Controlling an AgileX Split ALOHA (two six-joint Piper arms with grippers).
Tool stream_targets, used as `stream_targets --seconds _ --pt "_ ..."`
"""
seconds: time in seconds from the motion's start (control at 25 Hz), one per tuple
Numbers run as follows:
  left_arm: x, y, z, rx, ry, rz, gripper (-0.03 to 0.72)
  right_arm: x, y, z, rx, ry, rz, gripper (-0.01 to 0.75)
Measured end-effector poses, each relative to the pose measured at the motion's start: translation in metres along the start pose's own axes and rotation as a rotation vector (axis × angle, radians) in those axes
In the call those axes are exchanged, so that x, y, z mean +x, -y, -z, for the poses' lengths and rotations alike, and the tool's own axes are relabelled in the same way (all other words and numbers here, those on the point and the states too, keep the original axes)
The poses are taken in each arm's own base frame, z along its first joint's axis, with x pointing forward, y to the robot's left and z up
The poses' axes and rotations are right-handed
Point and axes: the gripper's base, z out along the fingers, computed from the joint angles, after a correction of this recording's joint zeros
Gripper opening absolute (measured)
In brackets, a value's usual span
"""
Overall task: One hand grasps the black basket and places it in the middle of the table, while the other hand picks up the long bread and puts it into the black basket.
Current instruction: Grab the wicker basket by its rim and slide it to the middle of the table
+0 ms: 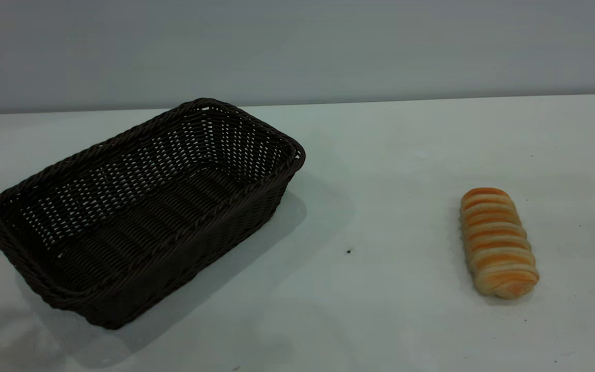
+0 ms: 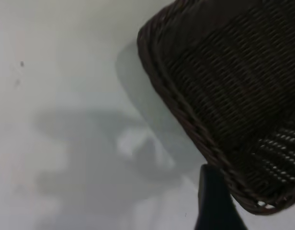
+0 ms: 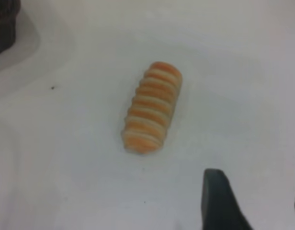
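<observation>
The robot's left gripper should put the basket square in the middle (image 1: 277, 248) before the right gripper takes the long bread, with the black basket crooked (image 1: 146, 214) and far from the bread.
The black basket (image 1: 142, 206) stands empty on the left of the white table (image 1: 380, 155), set at an angle. The long bread (image 1: 498, 242) lies on the table at the right, well apart from the basket. Neither gripper shows in the exterior view. In the left wrist view my left gripper (image 2: 255, 206) is open and hovers above a corner of the basket's rim (image 2: 186, 110); one dark finger (image 2: 214, 201) is just outside the rim. In the right wrist view my right gripper (image 3: 257, 203) is open and empty above the table, a short way from the bread (image 3: 152, 108).
A tiny dark speck (image 1: 348, 251) marks the table between basket and bread. A grey wall runs behind the table's far edge. An edge of the basket shows at the corner of the right wrist view (image 3: 4, 24).
</observation>
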Motion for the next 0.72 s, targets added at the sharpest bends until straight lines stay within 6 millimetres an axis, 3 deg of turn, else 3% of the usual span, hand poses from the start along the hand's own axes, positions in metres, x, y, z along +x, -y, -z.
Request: stream_targets --seconds 0.32,0.72 --pt "-0.021 0.008 -0.056 -0.084 -0.190 0.098 0.478 -0.001 -0.001 -0.001 -0.009 0.009 -0.016 0.394" --pt "-0.029 0.012 -0.103 -0.143 -0.347 0.132 0.476 -0.002 -0.001 -0.001 -0.013 0.011 -0.021 0.394"
